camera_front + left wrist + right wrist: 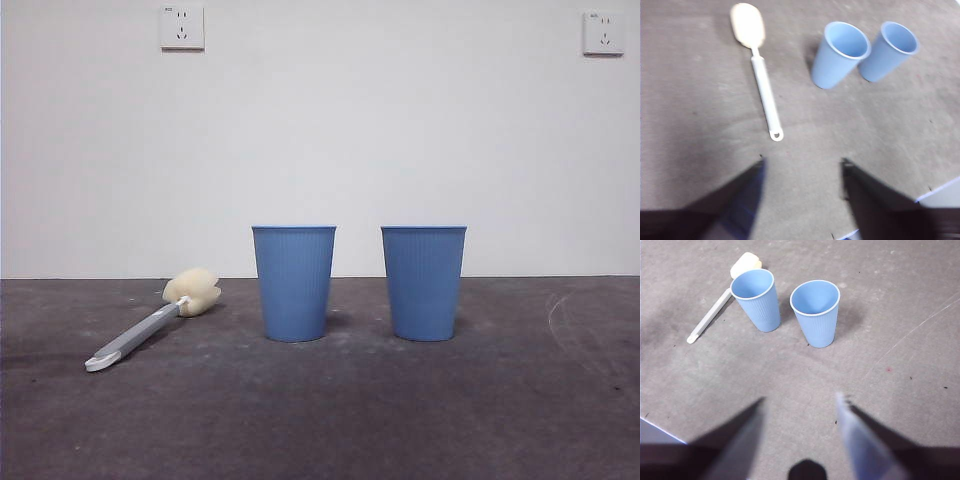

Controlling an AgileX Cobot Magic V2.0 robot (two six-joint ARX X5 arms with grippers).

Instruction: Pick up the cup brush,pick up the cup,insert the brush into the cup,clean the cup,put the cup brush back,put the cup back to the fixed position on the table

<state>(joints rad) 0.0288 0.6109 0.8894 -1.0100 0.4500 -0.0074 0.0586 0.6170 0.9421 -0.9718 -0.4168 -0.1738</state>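
The cup's opening (815, 297) shows plain blue sides inside, so the cup should turn out to be empty when I tip it sideways for the cup brush.
The cup brush (150, 325) lies flat on the table (320, 420) at the left, sponge head toward the wall, white tip toward the front. It also shows in the left wrist view (760, 75) and the right wrist view (715, 307). Two identical blue cups stand upright side by side: the left cup (294, 282) and the right cup (423, 282). My left gripper (802, 162) is open and empty, above the table, short of the brush's tip. My right gripper (800, 400) is open and empty, above the table, short of the cups (816, 312).
A white wall with two sockets (182, 27) stands behind the table. A pale edge shows at a corner of the left wrist view (942, 197) and of the right wrist view (655, 432). No arm shows in the front view.
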